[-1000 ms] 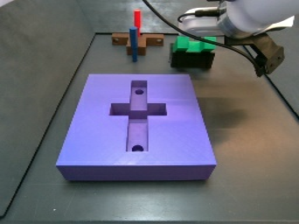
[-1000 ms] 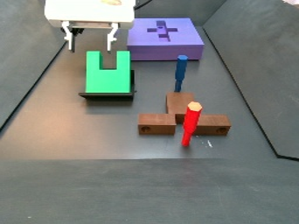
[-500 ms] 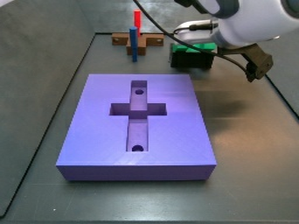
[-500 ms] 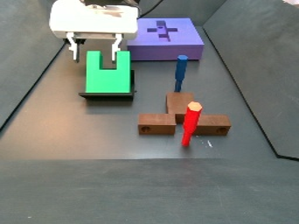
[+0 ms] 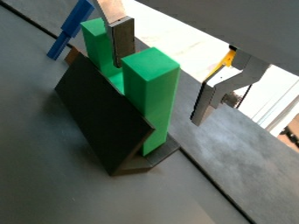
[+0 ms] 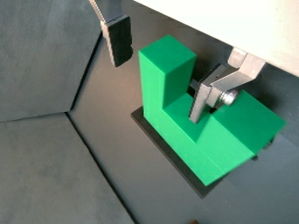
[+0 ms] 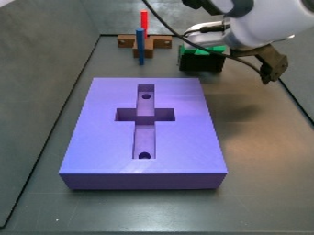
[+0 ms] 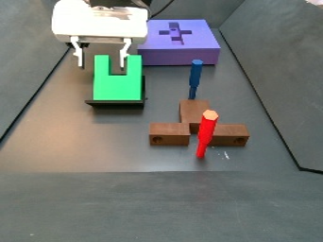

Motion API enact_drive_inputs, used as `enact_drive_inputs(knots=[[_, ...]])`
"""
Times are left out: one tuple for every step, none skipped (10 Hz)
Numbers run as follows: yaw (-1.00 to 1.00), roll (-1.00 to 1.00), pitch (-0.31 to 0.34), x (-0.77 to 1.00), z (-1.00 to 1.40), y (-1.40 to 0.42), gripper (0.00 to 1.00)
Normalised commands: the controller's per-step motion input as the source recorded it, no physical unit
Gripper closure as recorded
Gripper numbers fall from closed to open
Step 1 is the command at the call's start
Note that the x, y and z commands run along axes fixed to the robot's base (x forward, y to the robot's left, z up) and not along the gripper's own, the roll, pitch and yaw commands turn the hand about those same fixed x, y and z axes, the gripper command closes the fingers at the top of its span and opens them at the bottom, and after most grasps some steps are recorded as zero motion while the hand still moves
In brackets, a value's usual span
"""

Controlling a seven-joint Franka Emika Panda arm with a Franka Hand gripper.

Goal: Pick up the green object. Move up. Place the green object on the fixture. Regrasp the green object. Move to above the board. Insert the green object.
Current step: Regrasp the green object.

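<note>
The green object (image 5: 149,87) is leaning in the dark fixture's open top (image 5: 147,138). The object will come out when I lift it, and the fixture will stay behind.
The green object (image 8: 117,85) is a U-shaped piece that leans on the dark fixture (image 8: 113,102). It also shows in a side view (image 7: 204,51) beyond the purple board (image 7: 105,138). My gripper (image 8: 101,60) is right over it, open. In both wrist views one prong of the green object (image 5: 149,83) (image 6: 163,79) stands between my fingers. One pad (image 5: 121,39) sits in the notch and the other finger (image 5: 208,94) is outside the prong. A gap shows between the pad (image 6: 117,39) and the prong. The arm hides most of the gripper in the side view that faces the board.
A brown base (image 8: 198,134) with a red peg (image 8: 205,132) and a blue peg (image 8: 195,77) stands near the fixture, and shows behind the board (image 7: 138,40). The board (image 8: 158,45) lies past the fixture. Dark grey walls run along both sides.
My gripper has come down over the green object, so its fingers now straddle one prong. It has barely moved over the last half second. The green object has not moved.
</note>
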Motion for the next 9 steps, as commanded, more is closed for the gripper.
enact_drive_inputs(knots=[[0.04,-0.25,0.0,0.07,-0.03,0.06,0.0],[0.0,0.01,0.0,0.0,-0.03,0.0,0.0],[-0.01,-0.05,0.0,0.01,-0.09,0.0,0.0],[-0.07,-0.1,0.049,0.07,-0.13,0.0,0.0],[-0.08,-0.07,0.043,0.05,-0.18,0.03,0.0],[-0.09,-0.1,0.014,0.0,-0.21,0.07,0.0],[-0.11,0.0,0.006,0.0,-0.1,0.07,0.0],[0.0,0.0,0.0,0.0,0.0,0.0,0.0],[0.0,0.0,0.0,0.0,0.0,0.0,1.0]])
